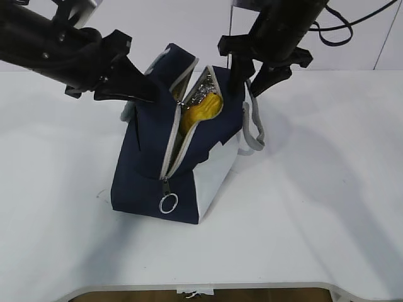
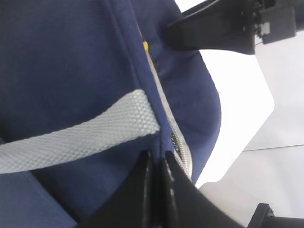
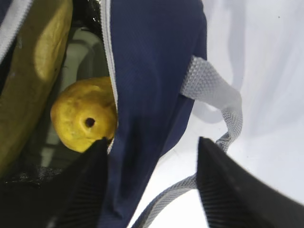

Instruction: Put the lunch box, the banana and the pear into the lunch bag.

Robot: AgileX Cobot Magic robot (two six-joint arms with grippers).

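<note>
I expect the pear [image 1: 206,107] to sink deeper inside when I pull up the bag's top edge, because the lunch bag's navy side [image 1: 217,131] sags low beside the pear.
The navy lunch bag [image 1: 141,170] stands mid-table with its zipper open, and yellow fruit [image 1: 201,108] shows in the opening. In the right wrist view the pear [image 3: 84,124] lies inside next to the long banana [image 3: 31,80]. A pale surface [image 3: 83,54] between them may be the lunch box. My left gripper [image 1: 148,93] is shut on the bag's left rim beside the zipper [image 2: 156,159], next to a grey handle [image 2: 80,137]. My right gripper [image 1: 250,78] is open and straddles the bag's right wall [image 3: 152,147], one finger inside and one outside.
The zipper's metal ring pull [image 1: 168,204] hangs at the bag's near end. A grey webbing handle [image 1: 255,135] loops off the bag's right side. The white table [image 1: 315,189] runs to a front edge near the bottom of the exterior view.
</note>
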